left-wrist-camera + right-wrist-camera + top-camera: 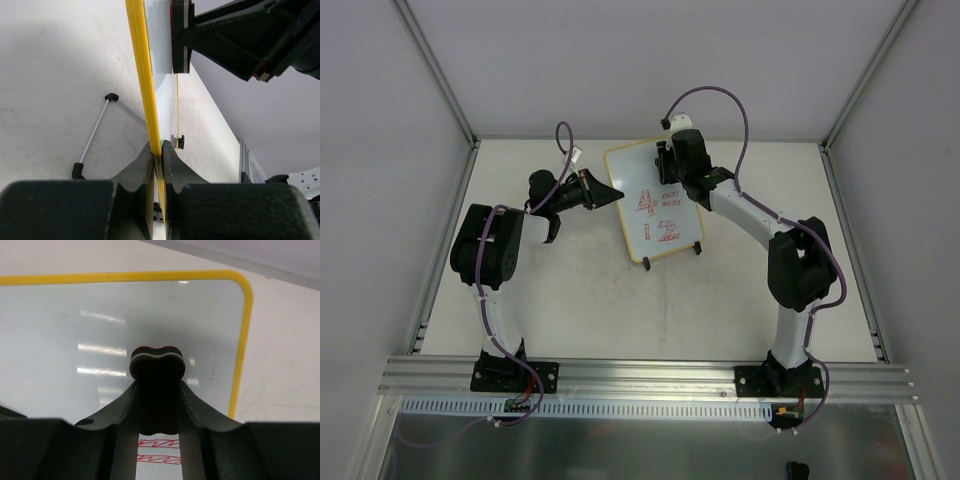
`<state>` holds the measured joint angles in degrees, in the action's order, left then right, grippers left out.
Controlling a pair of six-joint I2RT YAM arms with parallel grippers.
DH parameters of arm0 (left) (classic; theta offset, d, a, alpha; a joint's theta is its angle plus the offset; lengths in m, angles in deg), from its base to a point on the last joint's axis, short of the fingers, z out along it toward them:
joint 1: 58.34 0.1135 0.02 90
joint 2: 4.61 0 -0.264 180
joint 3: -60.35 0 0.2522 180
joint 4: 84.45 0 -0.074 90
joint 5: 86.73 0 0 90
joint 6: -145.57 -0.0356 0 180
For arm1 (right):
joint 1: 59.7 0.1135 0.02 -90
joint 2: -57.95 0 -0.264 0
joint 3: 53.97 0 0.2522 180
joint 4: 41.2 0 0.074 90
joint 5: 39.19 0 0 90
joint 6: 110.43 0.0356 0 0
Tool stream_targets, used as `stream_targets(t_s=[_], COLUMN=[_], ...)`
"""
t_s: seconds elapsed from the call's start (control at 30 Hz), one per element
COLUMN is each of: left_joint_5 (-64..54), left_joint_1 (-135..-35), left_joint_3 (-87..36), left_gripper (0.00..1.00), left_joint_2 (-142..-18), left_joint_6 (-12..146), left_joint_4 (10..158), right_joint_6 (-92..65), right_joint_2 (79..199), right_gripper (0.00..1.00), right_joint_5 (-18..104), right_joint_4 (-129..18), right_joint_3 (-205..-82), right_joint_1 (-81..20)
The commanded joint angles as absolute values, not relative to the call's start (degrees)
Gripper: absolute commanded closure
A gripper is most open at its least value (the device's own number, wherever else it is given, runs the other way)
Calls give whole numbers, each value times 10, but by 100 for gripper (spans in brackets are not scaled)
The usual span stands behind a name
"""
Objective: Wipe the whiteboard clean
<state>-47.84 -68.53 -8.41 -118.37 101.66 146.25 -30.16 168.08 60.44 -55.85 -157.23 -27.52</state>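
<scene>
The eraser is over the blank upper part (638,165), so I should sweep it back with my right gripper, toward my left gripper and down onto the red marks (646,203).
The whiteboard (638,178), white with a thin yellow frame, stands tilted at mid-table on black clip feet (648,265). Red marks (658,230) cover its lower half; the upper part is blank. My left gripper (616,193) is shut on the board's left yellow edge (145,75), its fingertips (150,155) pinching the frame. My right gripper (666,162) is shut on a black eraser (157,365), pressed flat against the board's upper area (75,330). Red zigzag lines (159,450) show just below the eraser. The eraser also shows in the left wrist view (180,35).
A thin grey rod with black end caps (95,131) lies on the table behind the board. Grey walls enclose the table on three sides. An aluminium rail (640,375) carries both arm bases along the near edge.
</scene>
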Motion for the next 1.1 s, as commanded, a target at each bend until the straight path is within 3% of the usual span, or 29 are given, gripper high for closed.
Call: stream_targets(t_s=[0.0, 0.4, 0.73, 1.07], left_joint_5=[-508, -508, -508, -507], left_joint_1=[-696, -696, -696, -696], left_joint_3=[-78, -75, -77, -75], left_gripper=[100, 100, 100, 100], left_joint_2=[-1170, -1168, -1169, -1169], left_joint_6=[956, 953, 954, 954], left_joint_4=[1492, 1491, 1491, 1491], right_joint_6=[-326, -333, -323, -312], right_joint_2=[1680, 1683, 1678, 1671], right_gripper=[100, 100, 100, 100], right_joint_5=[686, 716, 670, 655], right_joint_4=[-594, -610, -612, -588], right_joint_3=[-1558, -1565, -1562, -1553], right_joint_1=[-321, -345, -345, -245])
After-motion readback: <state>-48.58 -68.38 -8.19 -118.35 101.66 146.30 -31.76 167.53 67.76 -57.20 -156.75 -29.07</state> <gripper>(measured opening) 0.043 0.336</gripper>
